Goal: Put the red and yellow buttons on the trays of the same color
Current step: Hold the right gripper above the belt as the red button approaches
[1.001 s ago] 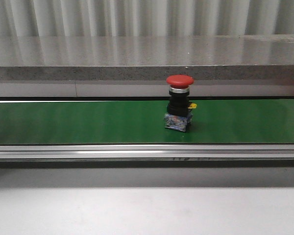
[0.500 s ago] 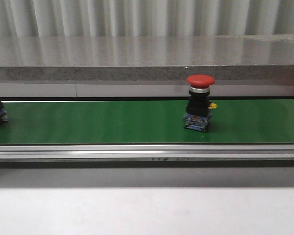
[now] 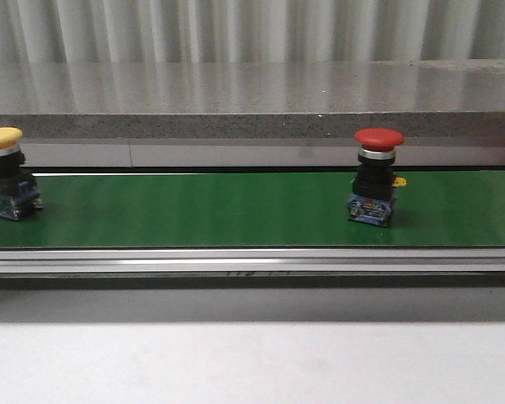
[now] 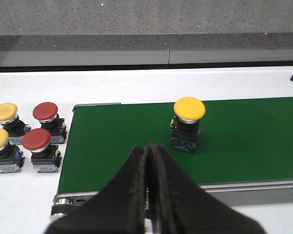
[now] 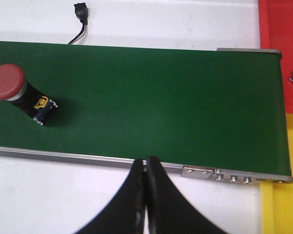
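The red button [image 3: 375, 178] is a long way along the belt from my left gripper. My right gripper should pick it up and take it to the red tray [image 5: 285, 29].
A red button [image 3: 377, 187] [image 5: 10, 86] stands upright on the green conveyor belt [image 3: 202, 210], right of centre. At the belt's left end stands a yellow button [image 3: 5, 170] [image 4: 188, 124]. My left gripper [image 4: 148, 146] is shut and empty, hovering over the belt's near edge, short of the yellow button. My right gripper [image 5: 145, 161] is also shut and empty, over the belt's near rail, well away from the red button. A red tray [image 5: 281, 29] and a yellow tray [image 5: 283, 204] lie past the belt's right end.
Two yellow buttons [image 4: 5, 117] [image 4: 0, 148] and two red buttons [image 4: 46, 117] [image 4: 39, 146] stand on the white table beside the belt's left end. A black connector with a cable [image 5: 80, 14] lies behind the belt. A grey stone ledge [image 3: 252, 101] runs along the back.
The red button has ridden the belt to the right. The yellow button has come into the front view at the left end and moved right.
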